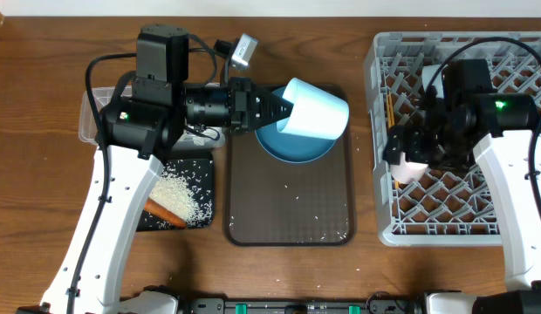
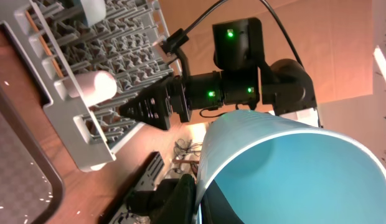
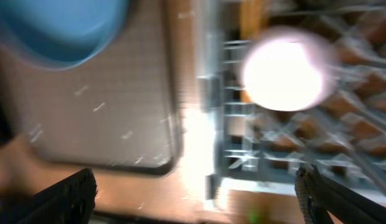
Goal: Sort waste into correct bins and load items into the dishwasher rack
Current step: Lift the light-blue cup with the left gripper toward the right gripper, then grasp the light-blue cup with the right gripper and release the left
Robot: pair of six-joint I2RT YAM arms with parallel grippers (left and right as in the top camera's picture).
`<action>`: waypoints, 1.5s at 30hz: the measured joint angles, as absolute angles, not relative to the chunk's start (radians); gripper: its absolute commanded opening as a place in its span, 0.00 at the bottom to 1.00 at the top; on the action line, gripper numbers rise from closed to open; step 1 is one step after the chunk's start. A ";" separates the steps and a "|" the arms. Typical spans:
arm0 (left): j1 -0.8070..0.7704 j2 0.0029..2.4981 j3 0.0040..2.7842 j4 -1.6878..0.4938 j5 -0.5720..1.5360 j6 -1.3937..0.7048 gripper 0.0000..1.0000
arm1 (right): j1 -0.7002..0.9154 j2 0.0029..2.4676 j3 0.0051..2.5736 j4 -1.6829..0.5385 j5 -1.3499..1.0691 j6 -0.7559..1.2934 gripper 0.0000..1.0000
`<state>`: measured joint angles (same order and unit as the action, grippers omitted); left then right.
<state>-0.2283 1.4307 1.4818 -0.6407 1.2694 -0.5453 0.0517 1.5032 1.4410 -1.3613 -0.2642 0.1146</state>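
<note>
My left gripper holds the light blue cup's rim (image 1: 291, 106) and leaves its base free, so I should swing my right gripper on toward that base (image 1: 342, 117) and close there.
My left gripper (image 1: 284, 109) is shut on the rim of the light blue cup (image 1: 316, 109), holding it on its side above the blue plate (image 1: 292, 146). In the left wrist view the cup (image 2: 292, 174) fills the lower right, its rim pinched between the jaws of my left gripper (image 2: 198, 202). My right gripper (image 1: 403, 153) hangs open over the dishwasher rack's (image 1: 454, 222) left side, just above the pinkish-white cup (image 1: 408, 173) lying there. The blurred right wrist view shows that cup (image 3: 286, 68) beyond the wide-apart fingertips (image 3: 62, 199). Rice (image 1: 181, 192) and a carrot (image 1: 166, 214) lie in the black tray (image 1: 205, 218).
The plate rests on a brown serving tray (image 1: 288, 218) with scattered rice grains. A clear tub (image 1: 89, 118) sits at the left, mostly hidden under my left arm. Thin wooden chopsticks (image 1: 389, 109) lie along the rack's left side.
</note>
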 measured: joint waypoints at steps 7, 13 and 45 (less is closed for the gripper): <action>-0.228 1.431 1.482 -0.648 1.332 -0.545 0.06 | -0.001 1.504 1.501 -1.646 -0.827 -0.351 0.99; -0.228 1.431 1.482 -0.648 1.349 -0.545 0.06 | -0.093 1.485 1.607 -1.693 -1.008 -0.529 0.99; -0.403 1.431 1.482 -0.649 1.351 -0.516 0.06 | 0.037 1.339 1.609 -1.658 -1.313 -0.738 0.96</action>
